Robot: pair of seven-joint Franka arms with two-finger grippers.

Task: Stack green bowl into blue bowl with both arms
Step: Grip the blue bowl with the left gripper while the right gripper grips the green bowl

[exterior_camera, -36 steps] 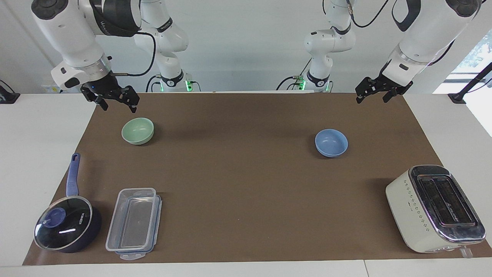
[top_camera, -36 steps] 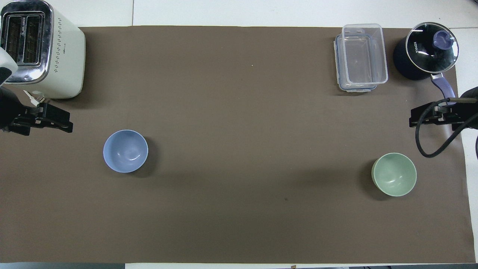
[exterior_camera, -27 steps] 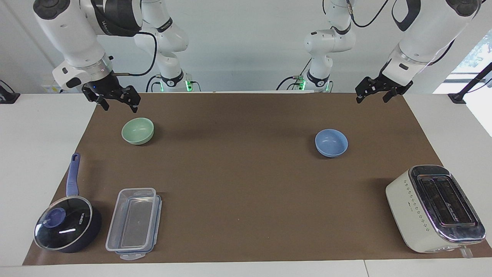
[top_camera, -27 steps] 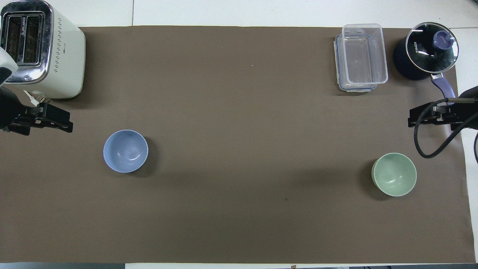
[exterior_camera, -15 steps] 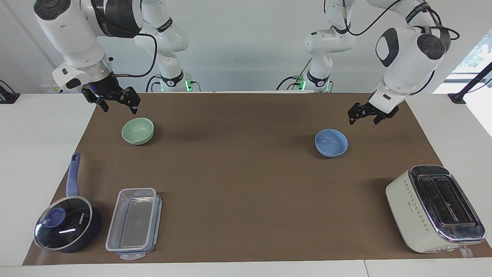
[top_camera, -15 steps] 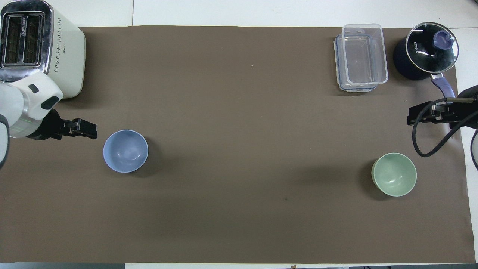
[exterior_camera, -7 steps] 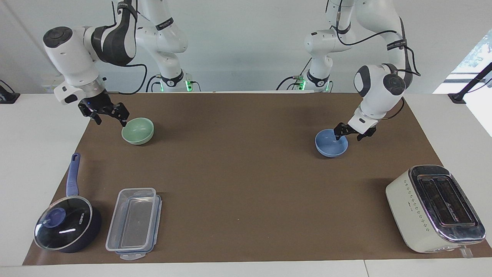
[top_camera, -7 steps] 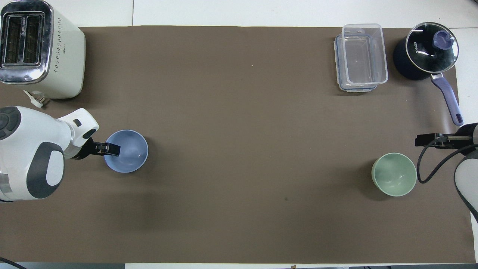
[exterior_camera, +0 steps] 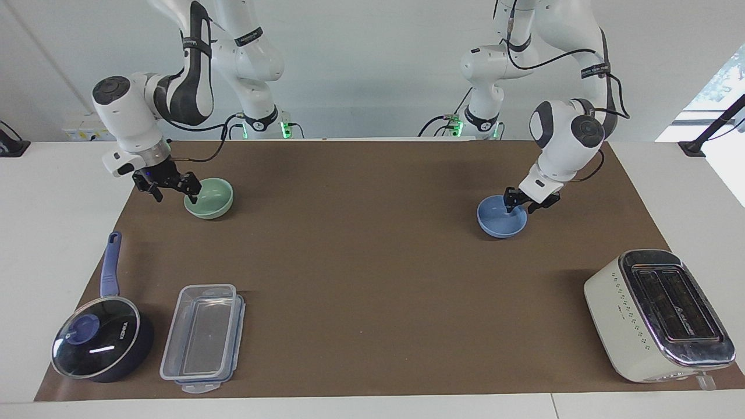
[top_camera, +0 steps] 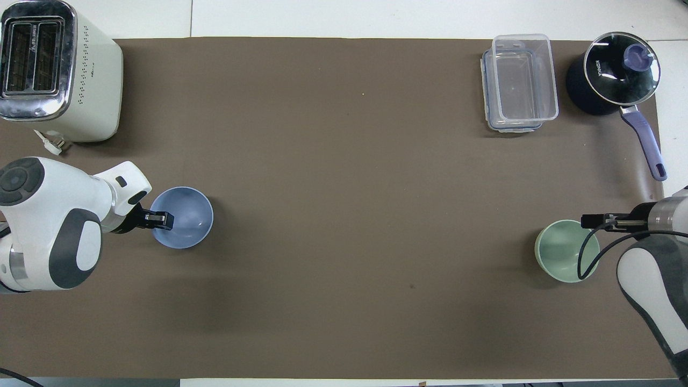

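Observation:
The blue bowl is far away from my right gripper. Next, my left gripper puts the blue bowl mid-mat first, before my right gripper stacks the green bowl.
The green bowl sits upright on the brown mat toward the right arm's end. The blue bowl sits upright toward the left arm's end. My right gripper is open and low at the green bowl's outer edge, one finger at the rim. My left gripper is open and low at the blue bowl's outer edge, its fingers astride the rim. Both bowls rest on the mat.
A cream toaster stands farther from the robots at the left arm's end. A clear lidded container and a dark blue saucepan with a glass lid stand farther out at the right arm's end. The mat spans the table.
Both arms have come down from high over the table's ends. The left gripper dropped to the blue bowl's rim, the right gripper to the green bowl's rim. The bowls have not moved.

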